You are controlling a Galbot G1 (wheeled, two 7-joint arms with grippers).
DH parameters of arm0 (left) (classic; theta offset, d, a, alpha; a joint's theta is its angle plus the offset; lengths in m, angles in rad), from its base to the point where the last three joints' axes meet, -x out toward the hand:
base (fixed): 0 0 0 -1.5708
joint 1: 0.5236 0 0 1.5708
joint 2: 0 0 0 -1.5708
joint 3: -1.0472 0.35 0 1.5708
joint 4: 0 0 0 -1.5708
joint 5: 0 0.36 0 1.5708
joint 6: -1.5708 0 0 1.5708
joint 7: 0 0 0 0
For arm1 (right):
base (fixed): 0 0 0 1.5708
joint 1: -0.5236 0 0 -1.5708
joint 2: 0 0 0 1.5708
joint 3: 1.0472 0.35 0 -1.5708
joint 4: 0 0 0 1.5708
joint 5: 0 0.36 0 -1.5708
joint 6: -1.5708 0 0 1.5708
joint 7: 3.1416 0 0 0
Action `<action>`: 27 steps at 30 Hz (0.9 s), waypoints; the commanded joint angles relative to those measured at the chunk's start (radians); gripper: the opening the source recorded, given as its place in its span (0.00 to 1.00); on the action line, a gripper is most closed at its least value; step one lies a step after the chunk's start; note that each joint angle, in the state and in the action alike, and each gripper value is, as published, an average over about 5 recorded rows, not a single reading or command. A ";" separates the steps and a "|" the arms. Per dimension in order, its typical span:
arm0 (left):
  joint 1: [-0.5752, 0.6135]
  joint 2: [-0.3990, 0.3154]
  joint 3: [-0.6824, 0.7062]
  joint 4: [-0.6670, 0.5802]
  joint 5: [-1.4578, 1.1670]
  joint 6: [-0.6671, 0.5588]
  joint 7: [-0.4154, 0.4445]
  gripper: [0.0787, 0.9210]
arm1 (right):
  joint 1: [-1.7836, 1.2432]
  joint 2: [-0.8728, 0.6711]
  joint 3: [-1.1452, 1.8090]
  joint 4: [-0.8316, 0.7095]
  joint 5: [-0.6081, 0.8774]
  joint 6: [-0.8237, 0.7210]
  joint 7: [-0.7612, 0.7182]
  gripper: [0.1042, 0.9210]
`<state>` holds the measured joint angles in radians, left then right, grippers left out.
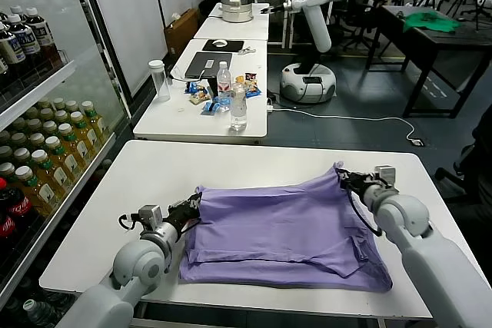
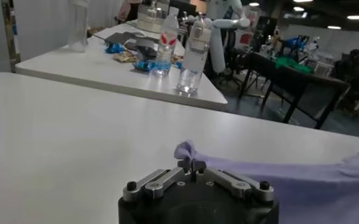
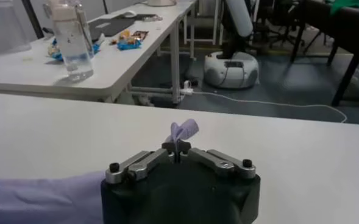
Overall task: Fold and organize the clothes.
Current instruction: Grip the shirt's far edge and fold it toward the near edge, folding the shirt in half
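Observation:
The T-shirt's far edge [image 1: 267, 190] is stretched between both grippers, so I should go on moving its corner with my right gripper toward the T-shirt's near fold [image 1: 265, 256] until the T-shirt's edge folds over.
The lavender T-shirt [image 1: 280, 228] lies spread on the white table [image 1: 154, 182], with its near part folded over. My left gripper [image 1: 192, 203] is shut on the shirt's far left corner; in the left wrist view [image 2: 192, 164] a tuft of purple fabric [image 2: 185, 149] sticks out between the pinched fingertips. My right gripper [image 1: 344, 179] is shut on the far right corner; in the right wrist view [image 3: 177, 148] a purple tuft [image 3: 184, 129] shows above the closed tips. The shirt's far edge runs stretched between the two grippers, low over the table.
Behind my table stands a second white table [image 1: 165, 120] with water bottles [image 1: 238, 105], a clear cup [image 1: 160, 80], snacks and a laptop. A drinks shelf [image 1: 38, 151] is on the left. Another robot [image 1: 311, 13] stands farther back, and a green cloth [image 1: 430, 21] lies on a dark table.

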<state>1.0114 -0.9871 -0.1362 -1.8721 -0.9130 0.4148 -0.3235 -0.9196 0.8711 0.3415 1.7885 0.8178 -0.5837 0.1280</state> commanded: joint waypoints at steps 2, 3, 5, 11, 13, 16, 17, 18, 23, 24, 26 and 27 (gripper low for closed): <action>0.085 0.032 -0.021 -0.100 -0.030 0.007 0.002 0.01 | -0.403 -0.045 0.293 0.332 0.008 0.001 0.013 0.01; 0.090 0.035 -0.022 -0.105 -0.032 0.012 0.002 0.01 | -0.437 -0.042 0.314 0.345 0.007 0.001 0.012 0.01; 0.100 0.041 -0.025 -0.115 -0.034 0.023 0.002 0.01 | -0.491 -0.036 0.344 0.361 0.003 0.001 0.011 0.01; 0.129 0.052 -0.024 -0.123 -0.013 0.067 0.008 0.01 | -0.547 -0.012 0.356 0.346 -0.026 0.002 0.013 0.01; 0.130 0.056 -0.022 -0.115 -0.001 0.081 0.010 0.01 | -0.543 -0.004 0.346 0.335 -0.036 0.002 0.015 0.01; 0.127 0.062 -0.020 -0.102 0.013 0.104 0.012 0.01 | -0.532 0.009 0.328 0.321 -0.054 0.002 0.015 0.01; 0.126 0.063 -0.020 -0.099 0.017 0.112 0.013 0.01 | -0.526 0.013 0.321 0.314 -0.062 0.002 0.016 0.01; 0.125 0.065 -0.018 -0.094 0.022 0.118 0.014 0.01 | -0.519 0.018 0.311 0.305 -0.072 0.002 0.016 0.01; 0.117 0.052 -0.003 -0.074 0.065 0.129 0.022 0.02 | -0.473 0.036 0.265 0.261 -0.128 0.001 0.018 0.03; 0.115 0.046 0.000 -0.071 0.079 0.130 0.024 0.02 | -0.470 0.039 0.261 0.259 -0.136 0.002 0.018 0.05; 0.110 0.035 0.004 -0.068 0.110 0.128 0.027 0.07 | -0.469 0.045 0.259 0.262 -0.149 0.002 0.016 0.10; 0.110 0.031 0.004 -0.068 0.126 0.125 0.027 0.10 | -0.475 0.047 0.262 0.269 -0.155 0.002 0.015 0.14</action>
<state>1.1143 -0.9470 -0.1360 -1.9442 -0.8499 0.5179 -0.3011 -1.3679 0.9033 0.6082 2.0551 0.7235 -0.5822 0.1432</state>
